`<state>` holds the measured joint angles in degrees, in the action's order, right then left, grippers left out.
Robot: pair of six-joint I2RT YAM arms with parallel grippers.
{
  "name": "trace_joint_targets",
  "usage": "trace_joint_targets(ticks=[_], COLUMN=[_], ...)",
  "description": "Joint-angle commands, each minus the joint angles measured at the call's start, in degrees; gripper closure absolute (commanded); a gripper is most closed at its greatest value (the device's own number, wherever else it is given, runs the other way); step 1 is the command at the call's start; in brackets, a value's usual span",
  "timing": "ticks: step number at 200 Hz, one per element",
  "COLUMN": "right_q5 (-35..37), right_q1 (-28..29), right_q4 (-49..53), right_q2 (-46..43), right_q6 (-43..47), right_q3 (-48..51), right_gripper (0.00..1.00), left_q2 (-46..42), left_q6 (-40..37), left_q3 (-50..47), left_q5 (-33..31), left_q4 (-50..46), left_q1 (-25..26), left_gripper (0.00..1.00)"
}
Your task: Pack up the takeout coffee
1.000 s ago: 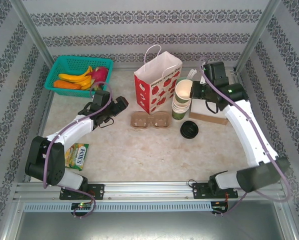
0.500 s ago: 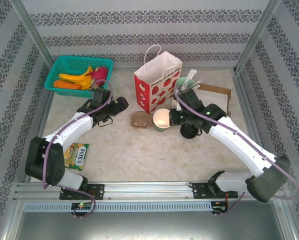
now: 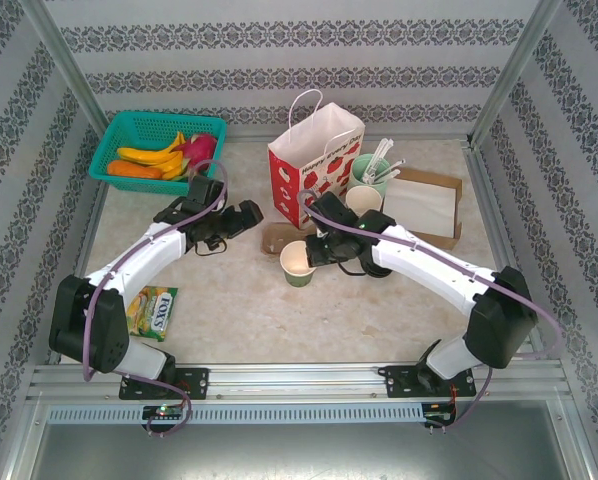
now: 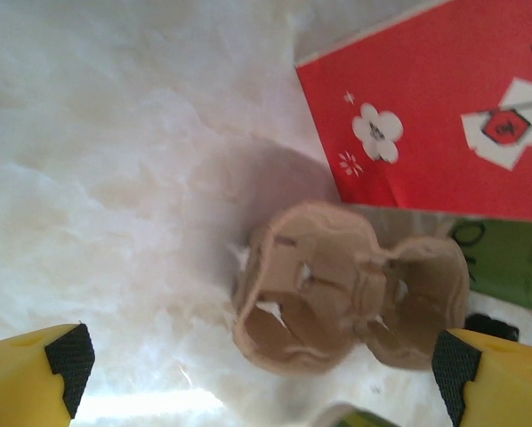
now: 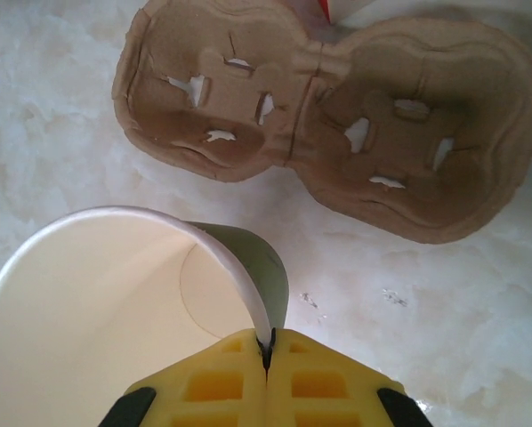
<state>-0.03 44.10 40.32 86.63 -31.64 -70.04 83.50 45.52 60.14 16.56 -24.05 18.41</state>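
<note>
The coffee cup (image 3: 296, 259) is hanging upright over the open spot before the carrier (image 3: 298, 288), so my right gripper should keep going down until the bottom of the cup rests flat, then let go.
The takeout coffee cup (image 3: 297, 262), green paper with a cream rim (image 5: 239, 276), has no lid on it and sits low just in front of the brown two-hole cup carrier (image 3: 277, 238). My right gripper (image 3: 315, 252) is shut on its rim, and the right wrist view shows the pinch (image 5: 266, 347) with the carrier (image 5: 328, 124) beyond it. The left gripper (image 3: 247, 212) stands open a little left of the carrier (image 4: 337, 294), with nothing between its fingers (image 4: 261, 360). A cup lid is partly hidden.
A red-and-white paper bag (image 3: 314, 165) stands upright behind the carrier. To its right are a stack of lidless cups (image 3: 364, 200), a mint cup of utensils (image 3: 372, 170) and a brown tray with napkins (image 3: 419, 205). A teal fruit basket (image 3: 129, 135) and a candy packet (image 3: 154, 310) lie left.
The right arm lifted a cup off the stack at the back right and carried it left and forward to the carrier's front. The left gripper edged slightly toward the carrier.
</note>
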Motion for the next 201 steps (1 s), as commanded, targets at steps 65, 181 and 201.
trace_joint_targets(ticks=[65,181,201], right_q5=[4.25,2.75,3.5], right_q1=[1.26,1.43,1.39], right_q4=[-4.76,-5.88,-5.78], right_q2=[3.98,5.03,3.87], right_q6=[-2.51,-2.55,-2.79], right_q3=[2.18,1.84,1.6], right_gripper=[1.0,0.85,0.78], left_q2=[1.35,3.94,3.87], left_q6=[1.37,0.57,2.68], left_q3=[3.37,5.1,4.19], left_q5=[-4.86,-3.97,-3.26], left_q4=[-9.4,-8.85,-5.76], left_q1=[4.1,5.23,5.43], left_gripper=[0.01,0.01,0.01])
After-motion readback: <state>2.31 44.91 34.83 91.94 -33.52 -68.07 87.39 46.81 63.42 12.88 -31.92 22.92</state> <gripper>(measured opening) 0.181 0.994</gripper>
